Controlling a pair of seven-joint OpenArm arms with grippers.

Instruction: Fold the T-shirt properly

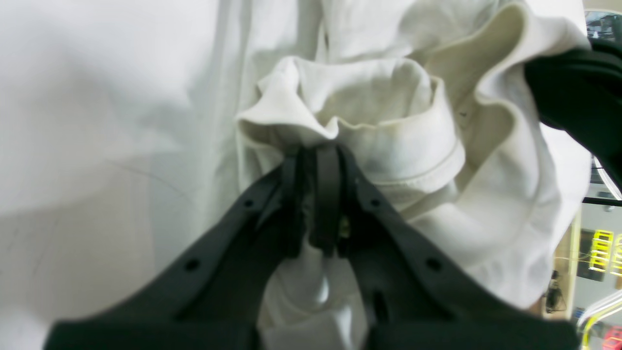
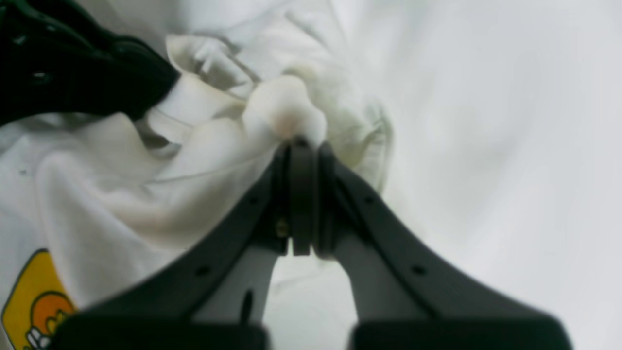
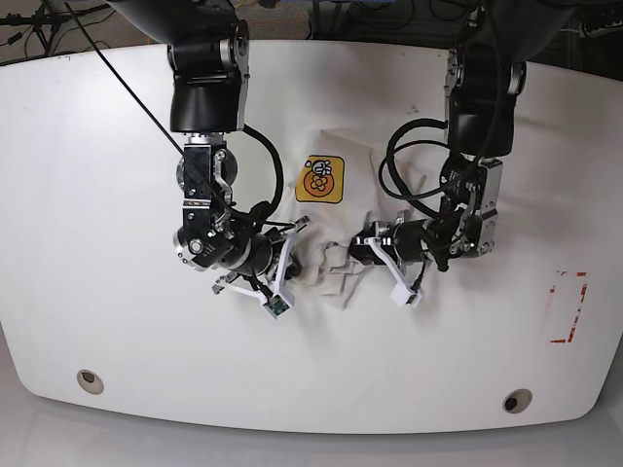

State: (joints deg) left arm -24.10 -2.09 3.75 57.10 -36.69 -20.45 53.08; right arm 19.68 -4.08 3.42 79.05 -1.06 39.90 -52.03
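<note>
My left gripper is pinching the rolled hem fold partway along, and the fold's corner is loose. Next, I open the gripper, move outward and grip the T-shirt closer to that loose corner.
The off-white T-shirt lies bunched into a wrinkled heap at the table's middle, its yellow-orange badge facing up at the far side. My left gripper is shut on a rolled hem fold of the T-shirt; in the base view it reaches into the heap from the right. My right gripper is shut on another bunched fold of the T-shirt, entering the heap from the left. Both grippers sit close together, each showing at the edge of the other wrist view. The badge shows at lower left in the right wrist view.
The white table extends around the heap on all sides. A red marked rectangle sits near the right edge. Two round holes lie near the front edge. Black cables loop off both arms above the cloth.
</note>
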